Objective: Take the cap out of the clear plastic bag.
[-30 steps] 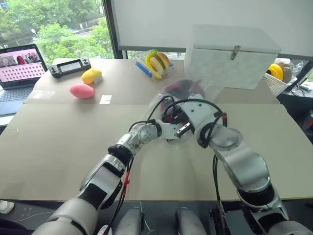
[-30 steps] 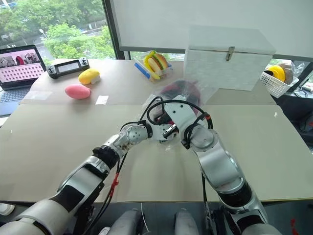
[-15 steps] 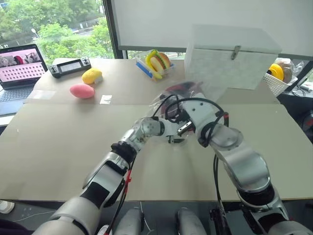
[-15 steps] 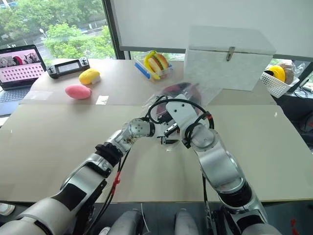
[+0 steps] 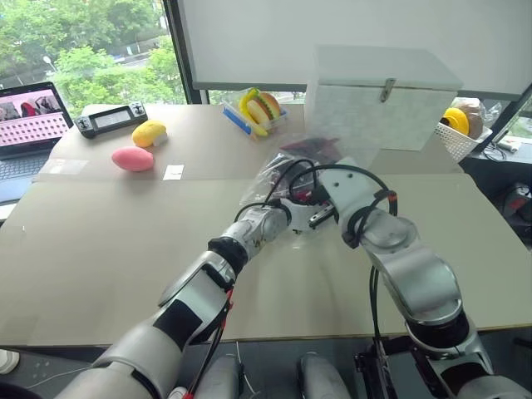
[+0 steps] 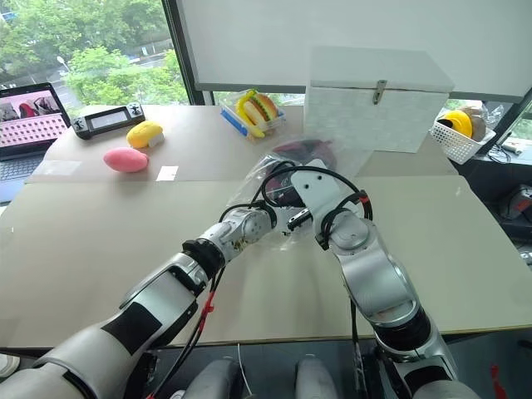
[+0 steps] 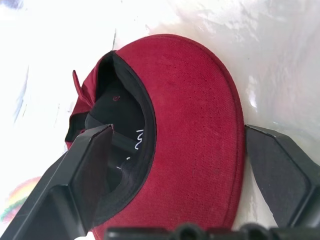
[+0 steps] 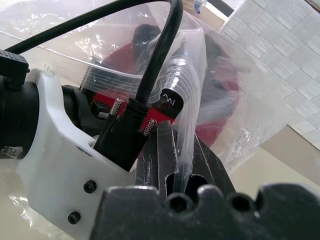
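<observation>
My gripper will pull, and the cap will slide out freely and leave the bag collapsed flat, because the cap's red brim (image 7: 197, 115) faces the bag's opening clear of the film.
The clear plastic bag (image 5: 278, 170) lies crumpled mid-table in front of the white box. Inside it is the red cap (image 7: 195, 120), brim toward the camera and black lining showing; through the film it reads as a dark red patch (image 6: 303, 151). My left gripper (image 7: 177, 135) is open inside the bag's mouth, one black finger (image 7: 85, 165) at the cap's opening and the other beside the brim's edge. My right gripper (image 8: 177, 147) is shut on the bag's film at the mouth, holding it up just beside the left wrist.
A white lidded box (image 5: 382, 96) stands behind the bag. A tray of toy food (image 5: 259, 108) sits to its left. Further left lie a pink toy (image 5: 133, 158), a yellow toy (image 5: 150, 132), a black handheld device (image 5: 110, 119) and a laptop (image 5: 29, 112). A white basket (image 5: 461, 125) is at the far right.
My left arm has pushed forward and rightward into the bag's mouth with the wrist rolling. The right gripper has kept its pinch on the film. The camera has shifted slightly.
</observation>
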You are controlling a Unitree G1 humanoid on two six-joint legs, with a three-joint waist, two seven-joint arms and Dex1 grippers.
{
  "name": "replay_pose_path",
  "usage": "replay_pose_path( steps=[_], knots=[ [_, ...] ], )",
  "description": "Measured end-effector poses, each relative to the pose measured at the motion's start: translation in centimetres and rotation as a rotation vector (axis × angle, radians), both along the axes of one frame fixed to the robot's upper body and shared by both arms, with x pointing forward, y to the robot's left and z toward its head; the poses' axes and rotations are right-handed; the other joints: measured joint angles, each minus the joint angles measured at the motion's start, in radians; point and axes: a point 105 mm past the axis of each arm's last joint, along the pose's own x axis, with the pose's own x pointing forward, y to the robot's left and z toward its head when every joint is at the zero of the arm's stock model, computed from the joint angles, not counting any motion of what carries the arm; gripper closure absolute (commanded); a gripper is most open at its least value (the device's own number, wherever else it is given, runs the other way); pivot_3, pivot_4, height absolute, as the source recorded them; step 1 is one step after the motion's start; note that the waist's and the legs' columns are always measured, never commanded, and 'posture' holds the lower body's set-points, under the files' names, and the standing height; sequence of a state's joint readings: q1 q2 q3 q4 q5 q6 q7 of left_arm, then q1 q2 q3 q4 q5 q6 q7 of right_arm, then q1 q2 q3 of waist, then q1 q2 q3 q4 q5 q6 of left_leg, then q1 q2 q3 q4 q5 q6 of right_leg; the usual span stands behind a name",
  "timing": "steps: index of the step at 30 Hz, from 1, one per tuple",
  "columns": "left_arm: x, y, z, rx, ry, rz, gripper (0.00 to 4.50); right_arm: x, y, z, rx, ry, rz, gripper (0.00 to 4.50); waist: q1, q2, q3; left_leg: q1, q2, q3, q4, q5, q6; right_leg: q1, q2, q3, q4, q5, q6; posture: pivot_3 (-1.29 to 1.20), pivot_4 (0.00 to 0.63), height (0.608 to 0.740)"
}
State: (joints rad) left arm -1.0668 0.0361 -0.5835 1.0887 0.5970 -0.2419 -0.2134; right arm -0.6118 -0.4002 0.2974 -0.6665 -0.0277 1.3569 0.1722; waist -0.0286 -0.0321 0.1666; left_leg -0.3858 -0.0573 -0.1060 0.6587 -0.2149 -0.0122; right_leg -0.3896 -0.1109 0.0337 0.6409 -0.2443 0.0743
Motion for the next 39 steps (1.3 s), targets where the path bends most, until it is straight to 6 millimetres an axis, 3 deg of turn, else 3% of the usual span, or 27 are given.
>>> replay_pose_path(
  steps=[1, 3, 8, 12, 25, 30, 39],
  knots=[
    [0.0, 0.1, -0.2, 0.005, 0.008, 0.000, 0.75, 0.0, 0.0, 0.0, 0.000, 0.002, 0.001, 4.50, -0.001, 0.000, 0.000, 0.000, 0.000, 0.000, 0.000, 0.000, 0.000, 0.000, 0.000, 0.000, 0.000, 0.000, 0.000, 0.00, 0.150, 0.740],
    [-0.1, 0.2, -0.5, 0.013, 0.024, 0.000, 1.61, 0.0, 0.0, -0.1, 0.000, 0.003, 0.001, 4.50, -0.006, 0.000, 0.000, 0.000, 0.000, 0.000, 0.000, 0.000, 0.000, 0.000, 0.000, 0.000, 0.000, 0.000, 0.000, 0.00, 0.150, 0.740],
    [-0.3, 0.3, -1.3, 0.033, 0.049, -0.002, 3.04, -0.2, 0.4, 0.1, 0.009, -0.006, 0.015, 4.50, -0.012, 0.000, 0.000, -0.002, 0.000, 0.000, 0.000, 0.000, 0.000, -0.002, 0.000, 0.000, 0.000, 0.000, 0.000, 0.00, 0.150, 0.740],
    [0.0, 0.4, -0.6, 0.033, 0.033, 0.000, 4.45, -0.2, 0.4, 0.4, 0.011, -0.017, 0.016, 4.50, -0.011, 0.001, 0.000, -0.001, 0.000, 0.000, -0.001, 0.000, 0.000, -0.001, 0.000, 0.000, -0.001, 0.000, 0.000, 0.00, 0.150, 0.740],
    [0.1, 1.2, 0.0, -0.050, -0.026, 0.021, 4.48, -0.4, 0.7, 0.5, 0.016, -0.018, 0.035, 4.50, -0.012, 0.001, 0.000, 0.000, 0.001, -0.001, -0.002, 0.000, 0.000, -0.001, 0.000, 0.000, -0.001, 0.000, 0.000, 0.00, 0.150, 0.740],
    [-0.7, 4.2, 0.8, -0.130, -0.076, -0.040, 4.48, -0.6, 1.0, 0.4, 0.021, -0.016, 0.045, 4.50, -0.022, 0.001, 0.000, -0.004, 0.002, 0.000, -0.012, 0.001, -0.002, -0.015, 0.000, 0.007, 0.001, 0.001, -0.001, 0.00, 0.150, 0.740],
    [-1.9, 11.1, 1.4, -0.094, -0.086, -0.097, 4.48, -0.7, 1.3, 0.0, 0.033, -0.003, 0.054, 4.50, -0.015, 0.001, 0.000, -0.010, 0.001, 0.002, -0.017, 0.001, -0.003, -0.026, -0.001, 0.007, 0.001, 0.005, -0.009, 0.00, 0.150, 0.740]
  ],
)
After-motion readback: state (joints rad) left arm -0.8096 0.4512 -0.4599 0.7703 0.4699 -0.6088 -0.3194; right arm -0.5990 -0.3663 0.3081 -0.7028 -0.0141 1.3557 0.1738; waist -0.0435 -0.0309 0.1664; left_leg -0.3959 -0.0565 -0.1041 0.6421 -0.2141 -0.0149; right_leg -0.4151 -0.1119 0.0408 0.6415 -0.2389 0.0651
